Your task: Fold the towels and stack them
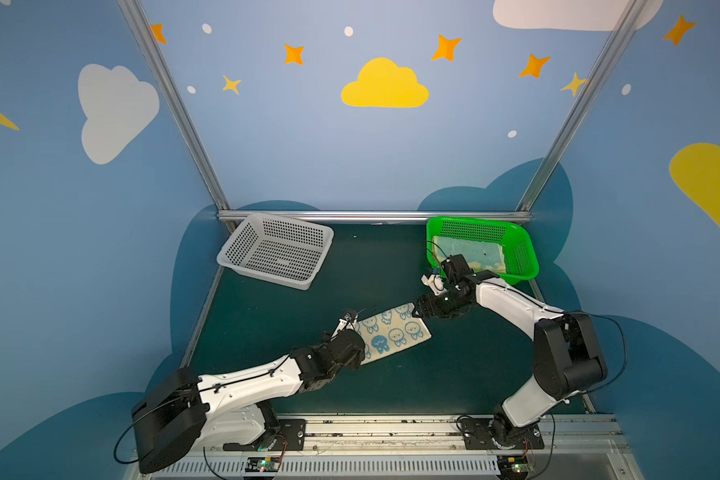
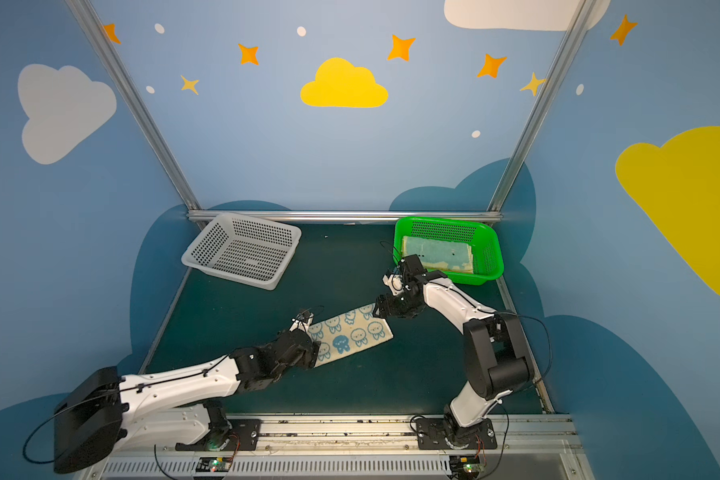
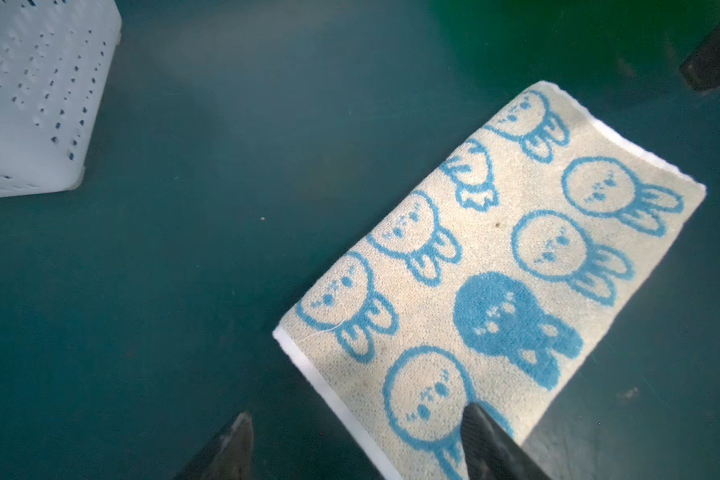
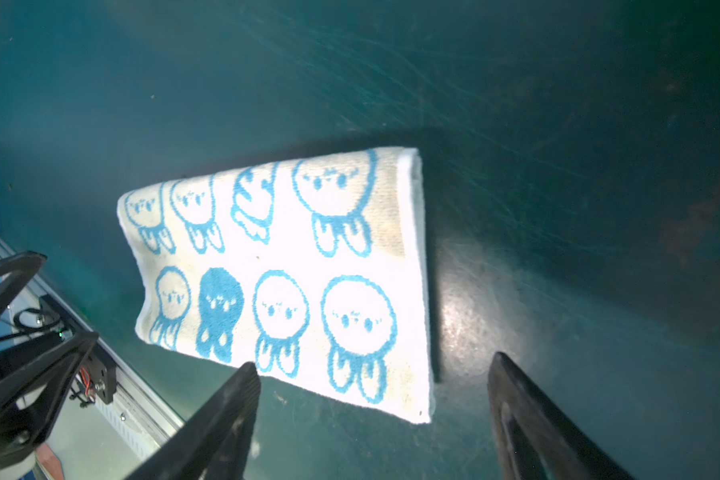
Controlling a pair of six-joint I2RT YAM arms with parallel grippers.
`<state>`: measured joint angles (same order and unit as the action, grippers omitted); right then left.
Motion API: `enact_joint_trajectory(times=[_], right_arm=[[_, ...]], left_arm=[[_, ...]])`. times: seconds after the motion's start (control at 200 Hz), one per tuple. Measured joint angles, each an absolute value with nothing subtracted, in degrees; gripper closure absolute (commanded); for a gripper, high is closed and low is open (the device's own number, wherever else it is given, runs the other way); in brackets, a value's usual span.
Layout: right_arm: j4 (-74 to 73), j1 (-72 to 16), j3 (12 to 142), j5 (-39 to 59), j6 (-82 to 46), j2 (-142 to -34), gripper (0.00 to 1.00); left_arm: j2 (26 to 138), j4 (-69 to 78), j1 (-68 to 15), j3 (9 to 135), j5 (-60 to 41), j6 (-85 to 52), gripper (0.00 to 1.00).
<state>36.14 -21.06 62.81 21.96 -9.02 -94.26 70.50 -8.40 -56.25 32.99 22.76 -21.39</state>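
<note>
The rabbit towel's layers line up evenly along the white hem. So the towel will stay folded and curl at the grip when I carry it.
A folded blue-and-cream rabbit towel lies flat on the dark green table in both top views. My left gripper is at its left short end, open. One finger is over the cloth and the other over bare table, so the jaws straddle the white hem. My right gripper stands open at the towel's far right corner, with the towel just ahead of its jaws and nothing between them. A second folded towel, pale yellow and teal, lies in the green basket.
The green basket sits at the back right, close behind my right arm. A tilted white perforated basket with nothing in it stands at the back left. A metal frame rail runs along the table's far edge.
</note>
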Motion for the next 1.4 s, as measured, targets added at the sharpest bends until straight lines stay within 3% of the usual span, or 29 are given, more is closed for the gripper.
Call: enact_joint_trajectory(times=[0.155,0.456,1.051,1.312,1.402], right_arm=[[35.3,-20.4,62.8,21.5,-11.3,-94.5,0.14],[32.4,-19.8,61.5,22.2,-13.3,-97.4,0.39],[24.7,-21.9,61.0,30.7,-15.0,-106.3,0.6],[20.7,-23.3,62.1,35.7,-16.3,-110.0,0.81],[20.1,-23.9,62.7,37.1,-16.1,-111.1,1.0]], left_arm=[[77.5,-7.7,-54.6,37.5,19.6,-21.5,0.24],[84.8,-7.5,-52.4,39.2,14.2,-23.4,0.35],[85.3,-3.9,-49.8,36.0,8.8,-25.3,0.38],[86.1,-2.0,-49.1,36.0,8.2,-25.4,0.38],[86.3,-1.5,-48.9,36.0,8.1,-25.4,0.38]])
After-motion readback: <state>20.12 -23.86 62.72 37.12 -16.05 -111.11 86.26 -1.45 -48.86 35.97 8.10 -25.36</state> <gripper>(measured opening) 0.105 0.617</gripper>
